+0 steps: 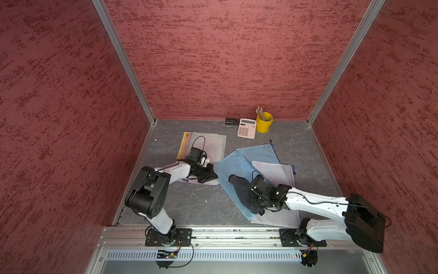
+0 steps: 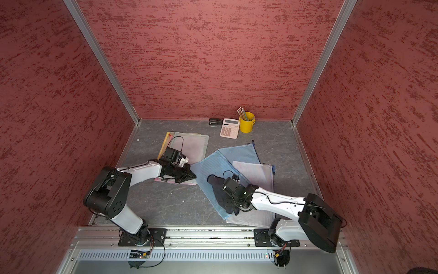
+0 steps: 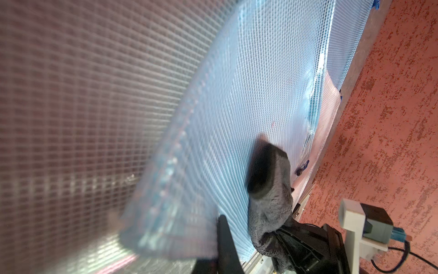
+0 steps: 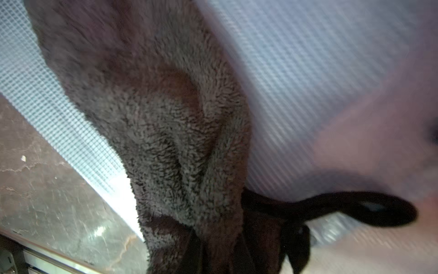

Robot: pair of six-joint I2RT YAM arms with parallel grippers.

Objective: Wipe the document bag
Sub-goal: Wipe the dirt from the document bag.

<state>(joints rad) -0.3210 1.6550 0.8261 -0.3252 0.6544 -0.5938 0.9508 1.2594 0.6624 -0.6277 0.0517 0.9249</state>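
Observation:
The cloth is at the slanting blue bag's near corner [image 1: 250, 216], so the robot's right gripper should sweep back toward the bag's far corner [image 1: 236, 153] while the left gripper holds the bag.
A blue mesh document bag [image 1: 233, 166] [image 2: 208, 168] lies slantwise in the middle of the grey floor. On it rests a dark grey cloth [image 1: 240, 189] [image 2: 219, 189] [image 4: 166, 118], and my right gripper [image 1: 254, 204] [image 2: 233, 204] [image 4: 218, 256] is shut on the cloth's near end. My left gripper [image 1: 213, 175] [image 2: 193, 176] is shut on the bag's left corner; the left wrist view shows that corner [image 3: 170, 225], blurred and raised, against one black finger [image 3: 225, 239]. The cloth [image 3: 267, 189] also shows there on the blue mesh.
More mesh bags lie under and around the blue one: another blue [image 1: 258, 151], a pinkish one [image 1: 277, 173], and a stack with a yellow edge [image 1: 208, 144] under the left arm. A calculator [image 1: 247, 128], yellow pencil cup [image 1: 264, 123] and stapler [image 1: 231, 121] stand by the back wall.

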